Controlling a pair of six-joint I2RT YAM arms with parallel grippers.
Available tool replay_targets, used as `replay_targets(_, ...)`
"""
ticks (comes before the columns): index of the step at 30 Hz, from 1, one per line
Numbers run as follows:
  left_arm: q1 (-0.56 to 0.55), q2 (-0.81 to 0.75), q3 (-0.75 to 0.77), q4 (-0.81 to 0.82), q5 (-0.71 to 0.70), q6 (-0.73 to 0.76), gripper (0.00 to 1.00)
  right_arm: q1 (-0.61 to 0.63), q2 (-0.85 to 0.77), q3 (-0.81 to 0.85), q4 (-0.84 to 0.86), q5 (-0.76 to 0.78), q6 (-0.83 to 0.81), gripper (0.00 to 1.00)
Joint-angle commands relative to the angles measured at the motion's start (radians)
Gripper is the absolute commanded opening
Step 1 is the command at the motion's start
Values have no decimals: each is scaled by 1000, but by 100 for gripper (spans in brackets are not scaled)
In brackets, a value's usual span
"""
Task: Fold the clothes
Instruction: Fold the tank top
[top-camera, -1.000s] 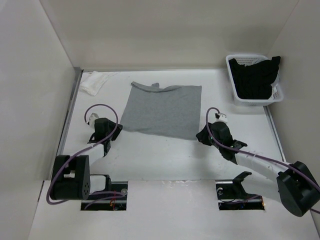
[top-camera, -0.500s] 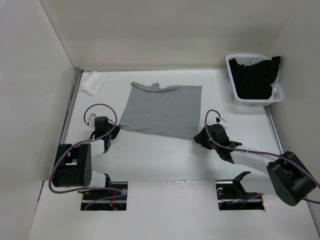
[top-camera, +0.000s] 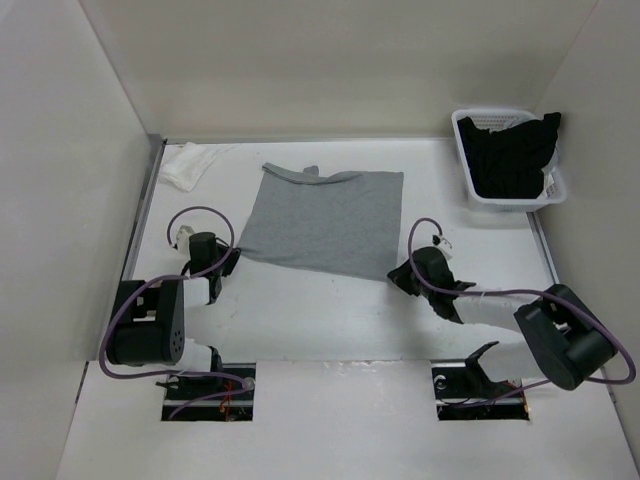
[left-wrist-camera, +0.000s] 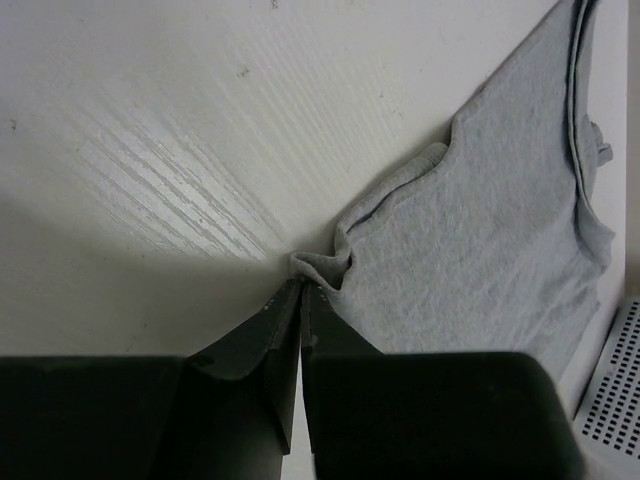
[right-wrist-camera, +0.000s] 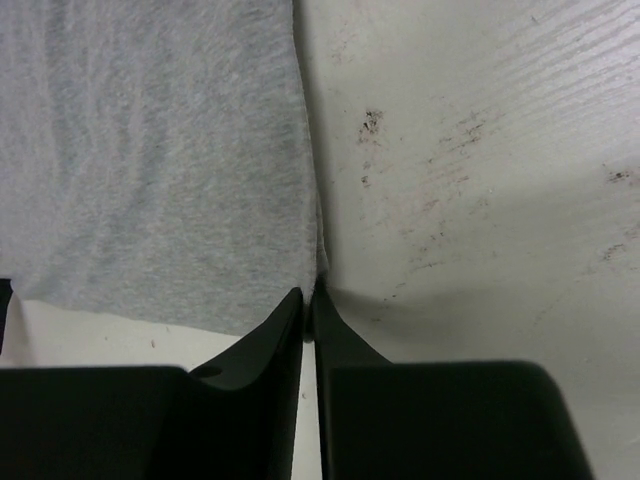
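My grippers should lift the clothes' near edge (top-camera: 318, 266) over to the far side and lay the clothes straight before folding, because the far edge of the clothes (top-camera: 312, 178) is crumpled and crooked.
The clothes (top-camera: 320, 220), a heather-grey tank top, lie flat in the middle of the white table, neckline toward the far side. My left gripper (top-camera: 228, 258) sits low at the garment's near-left corner. In the left wrist view its tips (left-wrist-camera: 302, 285) are shut on a bunched fold of that corner of the clothes (left-wrist-camera: 480, 230). My right gripper (top-camera: 397, 275) is at the near-right corner. In the right wrist view its tips (right-wrist-camera: 310, 295) are pinched on the side edge of the clothes (right-wrist-camera: 150, 150).
A white basket (top-camera: 515, 204) holding a black garment (top-camera: 510, 155) stands at the back right; its mesh corner (left-wrist-camera: 615, 400) shows in the left wrist view. A small white cloth (top-camera: 185, 165) lies at the back left. White walls enclose the table on three sides.
Both arms have edged in to the garment's near corners. The left jaws closed on the near-left corner; the right jaws closed on the near-right edge.
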Motion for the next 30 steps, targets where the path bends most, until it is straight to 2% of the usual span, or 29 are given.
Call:
replay_targets(1, -5, 16, 13, 26, -4, 0, 1, -21, -23, -12, 18, 10, 17, 5)
replay_targets(2, -5, 7, 13, 27, 3, -2, 0, -21, -34, -7, 10, 14, 11, 1)
replay_targets(4, -1, -56, 7, 17, 31, -5, 0, -19, -90, 5, -19, 32, -17, 0)
replay_targets(6, 0, -195, -7, -23, 45, -6, 0, 4, -190, 28, -91, 54, -66, 0)
replay_targets(11, -4, -738, 94, -421, 11, 52, 0, 132, -608, 195, -525, 207, -193, 0)
replay_targets(15, -17, -1008, 281, -690, -24, 111, 0, 275, -799, 422, -806, 328, -272, 0)
replay_targets(20, -80, -1108, 479, -818, -56, 136, 0, 539, -815, 706, -1001, 523, -305, 0)
replay_targets(24, -93, -1089, 533, -851, -81, 164, 0, 682, -784, 783, -1026, 641, -344, 0)
replay_targets(27, -94, -1034, 483, -822, -87, 165, 0, 612, -738, 749, -969, 617, -390, 1)
replay_targets(30, -86, -937, 394, -737, -89, 159, 0, 394, -652, 660, -843, 408, -428, 1)
